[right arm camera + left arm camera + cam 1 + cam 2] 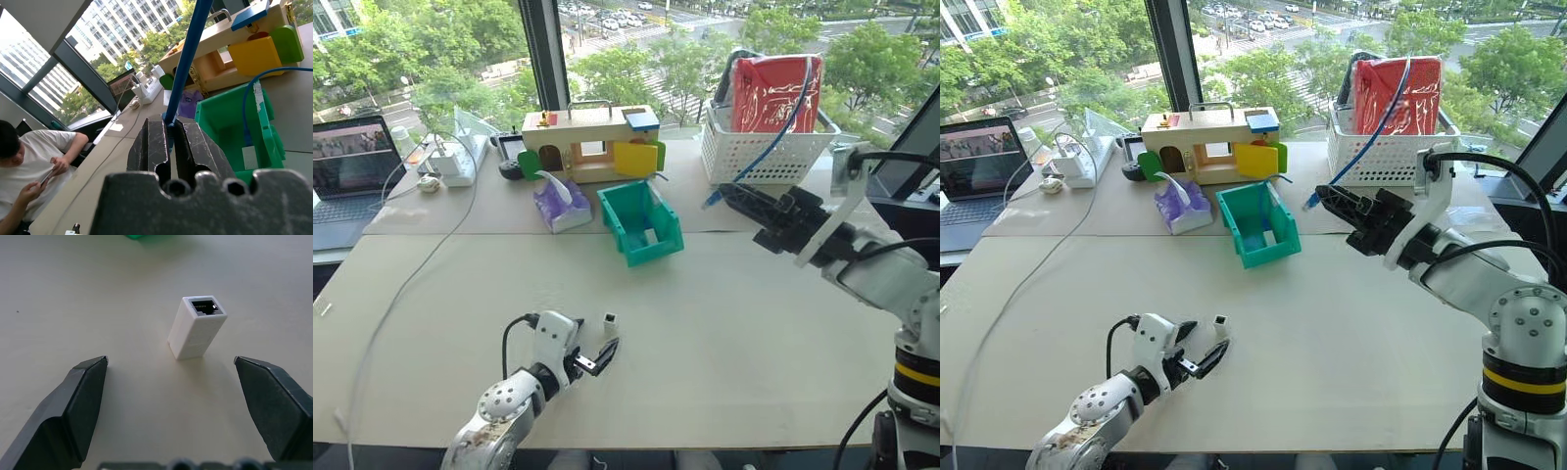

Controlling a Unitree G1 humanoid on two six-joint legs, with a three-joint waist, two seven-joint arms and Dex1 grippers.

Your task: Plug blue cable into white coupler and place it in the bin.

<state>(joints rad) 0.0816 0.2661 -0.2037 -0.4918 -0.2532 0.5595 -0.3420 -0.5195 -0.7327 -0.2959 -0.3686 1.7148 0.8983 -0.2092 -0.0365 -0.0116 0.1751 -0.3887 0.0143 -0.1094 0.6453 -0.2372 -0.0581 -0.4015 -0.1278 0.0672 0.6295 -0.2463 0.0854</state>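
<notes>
My left gripper's open fingers are crooked to the white coupler, so I should turn them and grip its flat sides squarely before the blue cable goes in.
The white coupler stands on end on the table, its dark socket facing up. My left gripper is low over the table just short of it, open, with one finger on either side and neither touching. My right gripper is raised at the right, shut on the blue cable. The cable's plug end hangs just past the fingertips, and the rest runs up over the white basket. In the right wrist view the cable rises from between the closed fingers. The teal bin sits mid-table, between the two grippers.
A white basket with a red bag stands at the back right. A wooden toy house sits behind the bin, and a purple tissue pack sits to the left of the bin. At the far left are a laptop and a long grey-white wire. A person sits to the left of the table.
</notes>
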